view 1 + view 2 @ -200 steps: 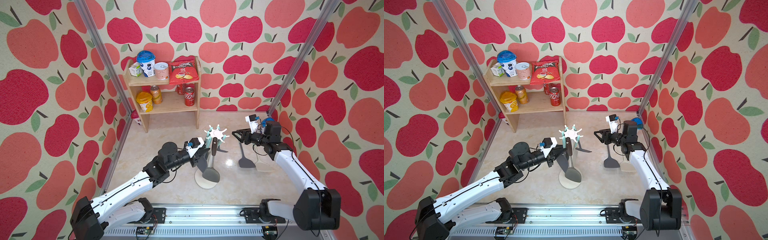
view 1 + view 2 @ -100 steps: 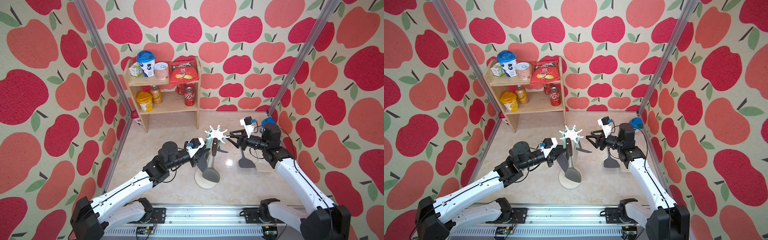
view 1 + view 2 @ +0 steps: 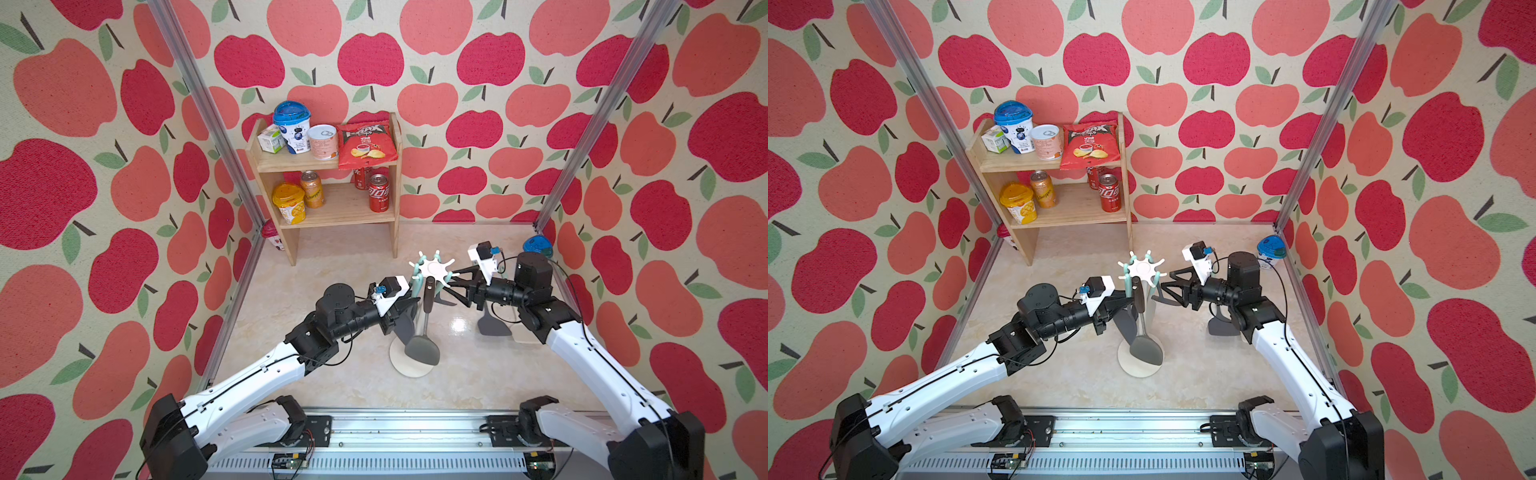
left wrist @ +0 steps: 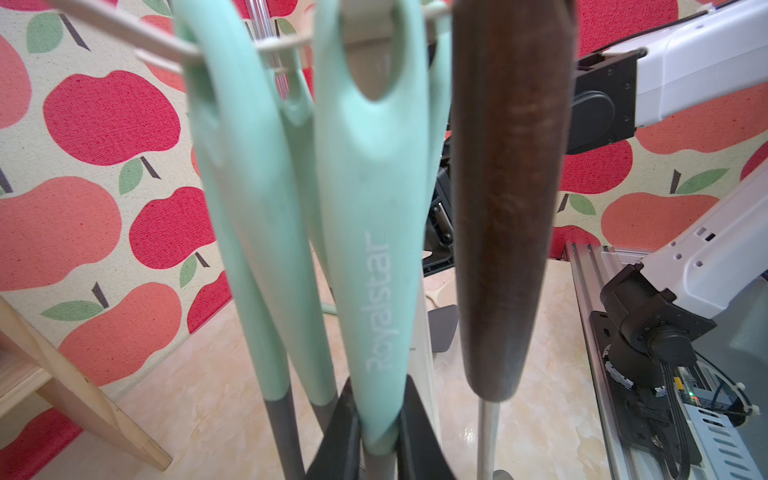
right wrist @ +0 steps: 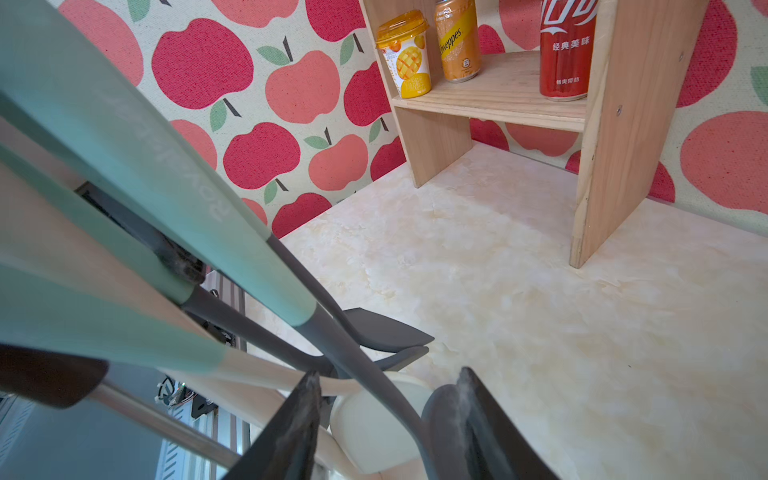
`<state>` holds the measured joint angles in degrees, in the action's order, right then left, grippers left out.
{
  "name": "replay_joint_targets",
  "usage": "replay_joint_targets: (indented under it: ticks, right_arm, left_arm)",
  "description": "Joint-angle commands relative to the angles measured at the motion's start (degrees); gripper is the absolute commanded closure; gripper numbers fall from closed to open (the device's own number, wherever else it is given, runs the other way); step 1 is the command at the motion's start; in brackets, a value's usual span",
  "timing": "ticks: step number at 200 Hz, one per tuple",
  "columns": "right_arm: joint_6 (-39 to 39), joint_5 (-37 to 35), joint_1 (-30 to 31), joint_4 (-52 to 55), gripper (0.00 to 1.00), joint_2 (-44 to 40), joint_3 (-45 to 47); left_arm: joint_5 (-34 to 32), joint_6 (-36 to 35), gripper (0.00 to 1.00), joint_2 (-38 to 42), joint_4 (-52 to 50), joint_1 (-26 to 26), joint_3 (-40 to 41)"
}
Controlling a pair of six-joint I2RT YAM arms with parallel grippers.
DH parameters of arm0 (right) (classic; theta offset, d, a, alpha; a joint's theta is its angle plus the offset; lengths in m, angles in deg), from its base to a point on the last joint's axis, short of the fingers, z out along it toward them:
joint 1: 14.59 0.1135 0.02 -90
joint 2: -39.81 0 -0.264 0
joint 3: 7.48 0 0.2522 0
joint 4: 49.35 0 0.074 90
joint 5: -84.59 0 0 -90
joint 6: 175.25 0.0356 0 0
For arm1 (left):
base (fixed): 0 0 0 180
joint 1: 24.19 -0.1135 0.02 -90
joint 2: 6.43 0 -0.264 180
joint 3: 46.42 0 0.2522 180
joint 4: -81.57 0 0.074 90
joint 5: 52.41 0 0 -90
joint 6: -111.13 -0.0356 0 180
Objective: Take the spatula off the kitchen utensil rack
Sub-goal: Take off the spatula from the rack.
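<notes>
The utensil's grey neck (image 5: 382, 385) runs between the open fingers of my right gripper, so I keep moving in until they close just below its mint handle.
The kitchen utensil rack, a white star-topped disc (image 3: 432, 269) (image 3: 1142, 269) on a pole with a round base (image 3: 409, 368), carries several hanging utensils. My left gripper (image 4: 380, 419) (image 3: 411, 305) is shut on the lower end of a mint-handled spatula (image 4: 374, 208), whose grey blade (image 3: 402, 328) hangs below. A dark wood-handled turner (image 4: 507, 208) (image 3: 422, 347) hangs beside it. My right gripper (image 5: 387, 374) (image 3: 451, 284) is open at the rack's right side. The grey neck (image 5: 374, 386) of another mint-handled utensil runs between its jaws.
A grey spatula (image 3: 494, 326) and a cream utensil (image 3: 525, 332) lie on the table under the right arm. A blue-lidded cup (image 3: 538, 245) stands in the back right corner. The wooden shelf (image 3: 332, 208) with cans and snacks stands at the back left.
The right arm has swung left from above the lying grey spatula to the rack, and its jaws now reach among the hanging utensils. The left arm has not moved.
</notes>
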<state>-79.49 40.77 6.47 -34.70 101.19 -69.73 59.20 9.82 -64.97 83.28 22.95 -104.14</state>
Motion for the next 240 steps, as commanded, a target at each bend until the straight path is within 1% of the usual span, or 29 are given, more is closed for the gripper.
replay_joint_targets:
  ticks: [1,93,150,202,240]
  right_arm:
    - [-1.53,1.22,0.85,-1.37,0.45,-1.68,0.57]
    - [-2.84,0.08,2.32,-1.07,0.46,-1.21,0.56]
    - [-4.21,-3.45,6.3,-1.31,0.48,1.54,-0.95]
    - [-4.04,-5.1,7.81,-3.28,0.53,3.08,-1.62]
    - [-4.15,-5.82,7.94,-3.09,0.6,3.38,-1.87]
  left_arm:
    - [0.79,-0.05,1.0,-0.6,-3.38,-0.2,2.29]
    - [0.98,0.44,1.0,-0.41,-2.82,-0.2,2.89]
    - [1.04,0.5,1.0,-0.83,-2.55,-0.27,2.92]
    - [0.61,0.39,1.0,-0.5,-2.82,-0.25,3.17]
    - [0.56,0.4,1.0,-0.59,-2.63,-0.37,3.35]
